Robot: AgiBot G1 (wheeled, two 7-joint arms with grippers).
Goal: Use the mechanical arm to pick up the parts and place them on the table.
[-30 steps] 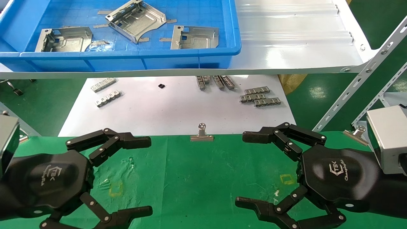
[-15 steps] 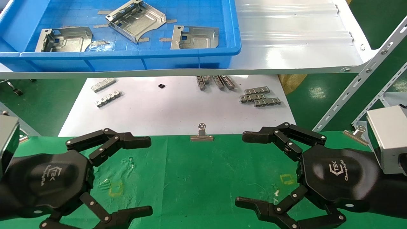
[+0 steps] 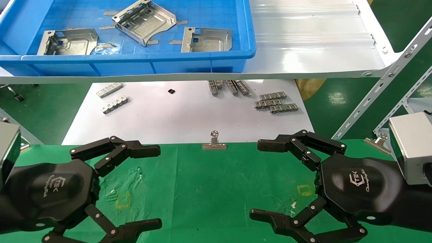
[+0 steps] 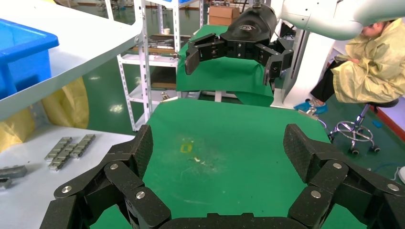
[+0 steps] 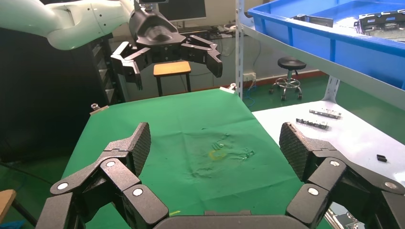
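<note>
I should expect more strips hidden under the middle sheet-metal part [image 3: 146,22], and they will stay in the bin when I lift, because grey strips [image 3: 152,42] stick out around that part.
Three silver-grey sheet-metal parts lie in the blue bin [image 3: 236,54] on the raised white shelf: one at the left [image 3: 69,42], one tilted in the middle [image 3: 145,21], one at the right [image 3: 207,39]. My left gripper [image 3: 153,185] hovers open and empty over the green-cloth table [image 3: 216,189] at the near left. My right gripper [image 3: 258,179] hovers open and empty over it at the near right. The two grippers face each other. In the left wrist view my left gripper [image 4: 217,152] frames the bare cloth; the right wrist view shows my right gripper [image 5: 215,148] likewise.
Several small ridged metal strips [image 3: 275,103] lie on the white sheet [image 3: 182,118] beyond the green cloth. A silver binder clip [image 3: 214,141] holds the cloth's far edge. A slotted metal rack brace [image 3: 381,84] slopes at the right. Yellow square marks [image 3: 123,200] sit on the cloth.
</note>
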